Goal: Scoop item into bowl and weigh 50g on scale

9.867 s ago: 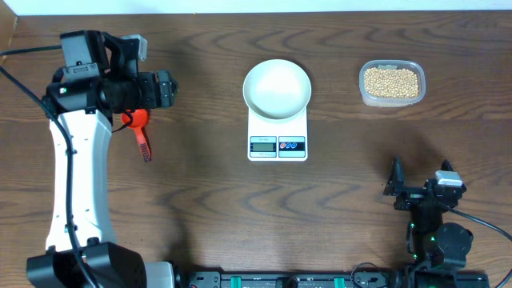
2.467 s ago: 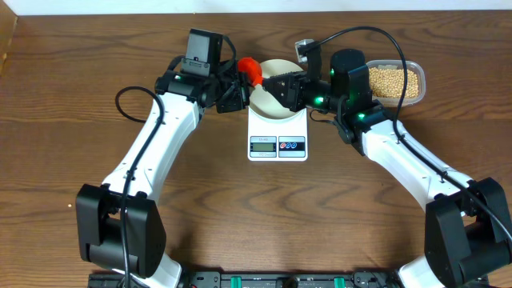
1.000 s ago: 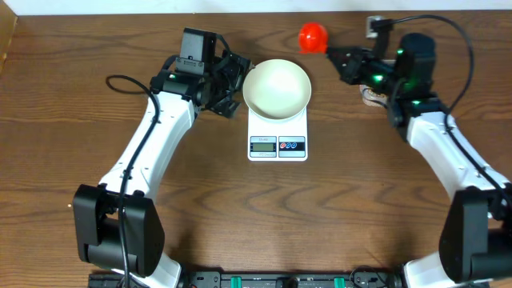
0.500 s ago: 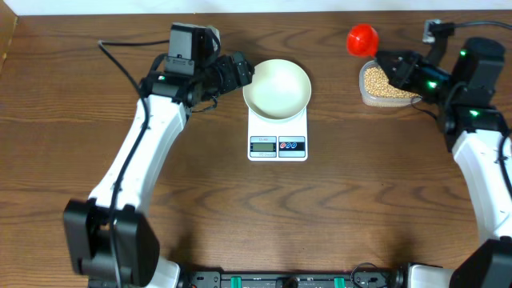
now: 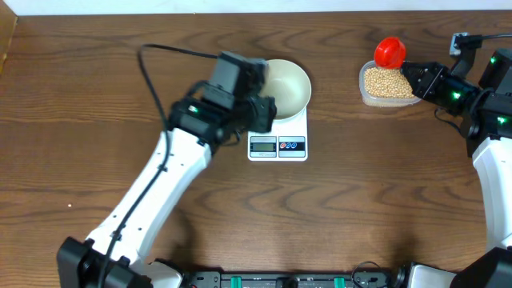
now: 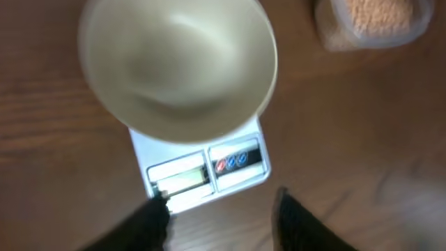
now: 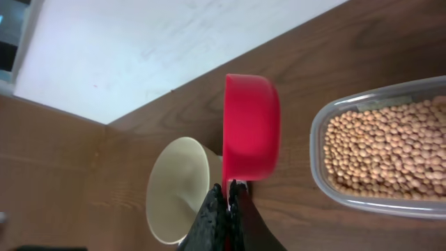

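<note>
The scale's display [image 5: 262,147] seems blank under the empty bowl, so my left gripper needs to push the scale's buttons [image 5: 293,146] before my right gripper scoops up the beans.
The white bowl [image 5: 290,83] sits empty on the white scale [image 5: 278,146]. My left gripper [image 5: 266,114] hovers over the scale's left side and hides part of the bowl. In the left wrist view this gripper [image 6: 221,213] is open, with nothing between its dark fingers [image 6: 150,222], just in front of the scale's display [image 6: 182,179] and below the bowl [image 6: 178,66]. My right gripper [image 7: 230,192] is shut on the handle of a red scoop [image 7: 251,129]. The empty scoop [image 5: 390,52] is tilted on its side over the back left corner of the clear tub holding the item, tan beans [image 5: 390,83].
The tub [image 7: 317,150] stands at the table's back right, near the white back wall [image 7: 160,42]. Brown wooden table [image 5: 376,200] lies around and in front of the scale. The left arm [image 5: 160,192] slants across the table's left half.
My left arm has swung from left of the bowl to over the scale's left side, its jaws narrower. My right gripper has carried the red scoop rightward to the tub.
</note>
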Motion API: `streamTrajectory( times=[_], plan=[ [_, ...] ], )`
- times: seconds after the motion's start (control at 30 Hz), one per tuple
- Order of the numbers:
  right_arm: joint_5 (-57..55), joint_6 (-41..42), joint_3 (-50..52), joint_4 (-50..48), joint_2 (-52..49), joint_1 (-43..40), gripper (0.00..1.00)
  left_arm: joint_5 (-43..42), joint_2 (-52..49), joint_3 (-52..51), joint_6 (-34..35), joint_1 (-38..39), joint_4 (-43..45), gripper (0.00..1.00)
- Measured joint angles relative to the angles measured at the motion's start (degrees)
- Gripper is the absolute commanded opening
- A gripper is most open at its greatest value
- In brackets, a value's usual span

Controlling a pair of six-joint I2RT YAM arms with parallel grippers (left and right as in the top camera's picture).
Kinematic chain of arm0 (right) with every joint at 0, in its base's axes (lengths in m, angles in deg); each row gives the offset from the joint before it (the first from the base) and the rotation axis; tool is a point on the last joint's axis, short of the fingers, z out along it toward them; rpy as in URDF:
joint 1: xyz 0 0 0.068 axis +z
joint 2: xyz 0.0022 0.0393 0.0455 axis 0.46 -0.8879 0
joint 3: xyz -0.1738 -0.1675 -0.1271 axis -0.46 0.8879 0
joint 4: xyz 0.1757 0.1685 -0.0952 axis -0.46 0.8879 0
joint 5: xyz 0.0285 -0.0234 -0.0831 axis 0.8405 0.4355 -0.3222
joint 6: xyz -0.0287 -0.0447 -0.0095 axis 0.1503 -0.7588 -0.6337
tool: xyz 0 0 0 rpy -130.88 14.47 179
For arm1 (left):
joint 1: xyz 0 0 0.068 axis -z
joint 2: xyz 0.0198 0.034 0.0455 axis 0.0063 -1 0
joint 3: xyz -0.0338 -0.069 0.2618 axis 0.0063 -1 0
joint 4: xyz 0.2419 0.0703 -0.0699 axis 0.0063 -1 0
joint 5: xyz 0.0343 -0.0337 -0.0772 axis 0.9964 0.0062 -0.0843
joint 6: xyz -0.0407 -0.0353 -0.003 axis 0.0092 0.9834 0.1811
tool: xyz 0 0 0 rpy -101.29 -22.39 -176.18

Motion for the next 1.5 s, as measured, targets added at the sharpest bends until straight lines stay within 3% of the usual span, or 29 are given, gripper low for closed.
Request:
streamTrajectory(
  times=[0.03,0.43,0.83,1.5],
  plan=[
    [-0.24,-0.15,0.00,0.09,0.00,0.00,0.01,0.15,-0.07,-1.81,-0.13,0.92,1.01,0.08],
    [-1.09,-1.16,0.00,0.42,0.00,0.00,0.01,0.96,-1.66,-20.83,-1.53,3.13,21.53,0.07],
    [-2.45,-1.92,0.00,1.97,0.00,0.00,0.01,1.14,-9.86,-21.49,-14.14,6.69,26.71,0.07],
    [-3.85,-2.58,0.00,2.82,0.00,0.00,0.01,3.93,-15.78,-21.49,-18.84,7.85,35.19,0.08]
  ],
)
